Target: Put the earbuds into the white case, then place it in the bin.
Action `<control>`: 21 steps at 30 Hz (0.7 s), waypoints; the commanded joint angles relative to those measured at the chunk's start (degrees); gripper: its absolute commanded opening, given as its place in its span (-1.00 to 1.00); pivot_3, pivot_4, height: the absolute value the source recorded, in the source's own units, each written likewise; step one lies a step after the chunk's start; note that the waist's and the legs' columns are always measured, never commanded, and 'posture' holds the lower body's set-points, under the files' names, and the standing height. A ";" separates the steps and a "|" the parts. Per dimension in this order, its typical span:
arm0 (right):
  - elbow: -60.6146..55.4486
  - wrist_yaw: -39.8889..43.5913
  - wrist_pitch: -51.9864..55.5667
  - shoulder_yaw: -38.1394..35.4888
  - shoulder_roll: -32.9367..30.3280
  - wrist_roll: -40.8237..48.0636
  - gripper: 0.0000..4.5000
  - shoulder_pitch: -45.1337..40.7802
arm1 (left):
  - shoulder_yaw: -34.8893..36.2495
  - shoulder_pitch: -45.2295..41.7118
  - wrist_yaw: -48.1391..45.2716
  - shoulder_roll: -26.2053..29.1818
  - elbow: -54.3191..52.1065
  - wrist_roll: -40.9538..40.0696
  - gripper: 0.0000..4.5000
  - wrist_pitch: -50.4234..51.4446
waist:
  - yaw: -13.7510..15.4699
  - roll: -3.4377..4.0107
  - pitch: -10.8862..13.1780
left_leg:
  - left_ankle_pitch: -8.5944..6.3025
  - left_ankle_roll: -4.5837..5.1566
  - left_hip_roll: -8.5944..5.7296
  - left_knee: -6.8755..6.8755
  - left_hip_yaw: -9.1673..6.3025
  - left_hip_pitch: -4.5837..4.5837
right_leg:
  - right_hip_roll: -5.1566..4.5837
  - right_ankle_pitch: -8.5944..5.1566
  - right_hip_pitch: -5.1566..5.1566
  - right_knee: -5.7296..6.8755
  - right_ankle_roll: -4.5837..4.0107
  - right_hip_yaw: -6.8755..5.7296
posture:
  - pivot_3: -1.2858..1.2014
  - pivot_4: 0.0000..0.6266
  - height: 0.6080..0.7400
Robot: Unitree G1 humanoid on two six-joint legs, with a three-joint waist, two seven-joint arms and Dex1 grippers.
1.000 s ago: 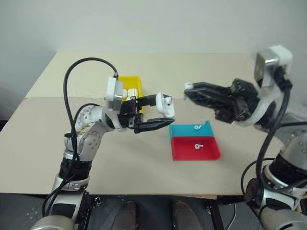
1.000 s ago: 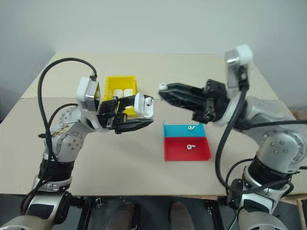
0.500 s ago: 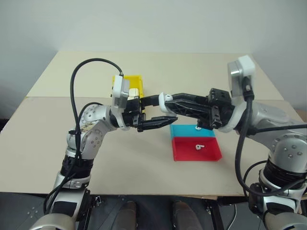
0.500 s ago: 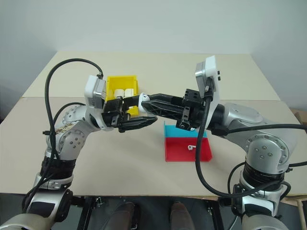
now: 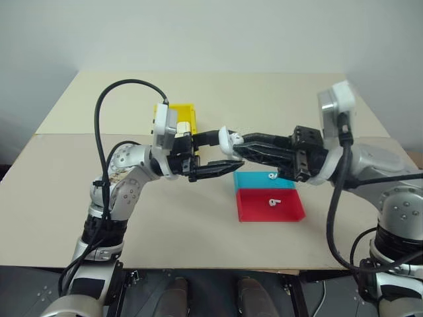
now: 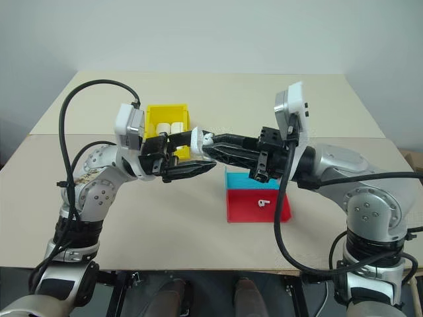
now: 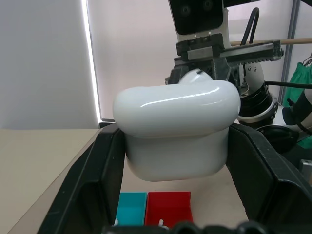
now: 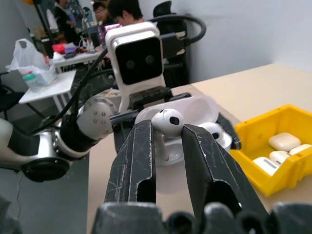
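Observation:
The far earbud leans out (image 8: pixel 217 133) of the white case, so the robot's right gripper needs to let go of the near one, close, and then press the far earbud down (image 5: pixel 236 139).
My left gripper (image 5: pixel 228 152) is shut on the white case (image 5: pixel 228 139), holding it above the table with its lid open. The case (image 7: pixel 175 126) sits clamped between both black fingers. From the right, my right gripper (image 5: pixel 238 146) reaches in level and is shut on one of the earbuds (image 8: pixel 167 123), whose head is pinched between the fingertips right at the case's opening (image 8: pixel 195 111). Another white earbud (image 8: pixel 214 134) seems to sit in the case. The bin (image 5: pixel 180 116) is yellow, stands behind the left gripper and holds several white cases.
A shallow blue tray (image 5: pixel 254 181) with one earbud (image 5: pixel 271 176) and a shallow red tray (image 5: pixel 287 208) with one earbud (image 5: pixel 275 202) lie side by side under my right arm. Bare tabletop lies left and front. People (image 8: pixel 124 9) sit far off behind desks.
My right gripper has swung in from the right with the earbud and now meets the open case. The left gripper and case have stayed in place.

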 commanded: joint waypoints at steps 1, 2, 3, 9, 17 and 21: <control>-1.06 1.91 -2.35 0.72 -1.66 -0.74 -0.11 0.34 | 1.26 -1.44 -0.18 0.00 -1.23 -0.04 0.25 -1.56 | 0.04 0.00 0.00 | 0.00 0.00 0.00 0.00 0.00 0.00 | 0.00 0.00 0.00 0.00 0.00 0.00 | 0.03 -0.52 1.00; -1.09 2.24 -2.72 0.95 -1.97 -0.92 0.03 0.43 | 1.26 -1.47 -0.21 -0.04 -1.13 0.04 0.25 -1.65 | 0.06 0.00 0.00 | 0.00 0.00 0.00 0.00 0.00 0.00 | 0.00 0.00 0.00 -0.01 0.00 0.00 | 0.03 -0.52 1.00; -1.02 2.55 -3.10 1.15 -2.29 -1.06 0.16 0.52 | 1.26 -1.53 -0.26 -0.11 -1.03 0.16 0.25 -1.73 | 0.07 0.00 0.00 | 0.00 0.00 0.00 0.00 0.00 0.00 | 0.00 0.00 0.00 -0.01 0.00 0.00 | 0.03 -0.52 1.00; -0.87 3.20 -3.70 -1.00 -4.47 -0.05 0.94 0.95 | 1.45 -1.57 -0.59 -0.24 -0.75 0.46 0.25 -2.09 | 0.11 0.00 0.00 | 0.00 0.00 0.00 0.00 0.00 0.00 | 0.00 0.00 0.00 -0.01 0.00 0.00 | 0.03 -0.52 1.00; -1.45 3.84 -3.29 -7.40 -9.50 11.28 0.94 -0.47 | 0.57 -0.11 -1.09 -0.24 0.48 1.79 0.25 -2.22 | 0.18 -0.01 0.00 | -0.02 0.02 0.01 0.00 0.00 -0.01 | -0.01 0.00 0.04 -0.08 0.00 -0.01 | 0.03 -0.52 1.00; -0.90 4.09 -4.30 -6.30 -10.25 10.64 0.94 -1.52 | 0.08 -0.34 -1.22 -0.85 1.09 2.46 0.25 -2.90 | 0.06 -0.01 0.00 | -0.01 0.02 0.01 0.00 0.01 0.02 | 0.01 0.00 0.03 -0.02 0.00 0.00 | 0.03 -0.52 1.00</control>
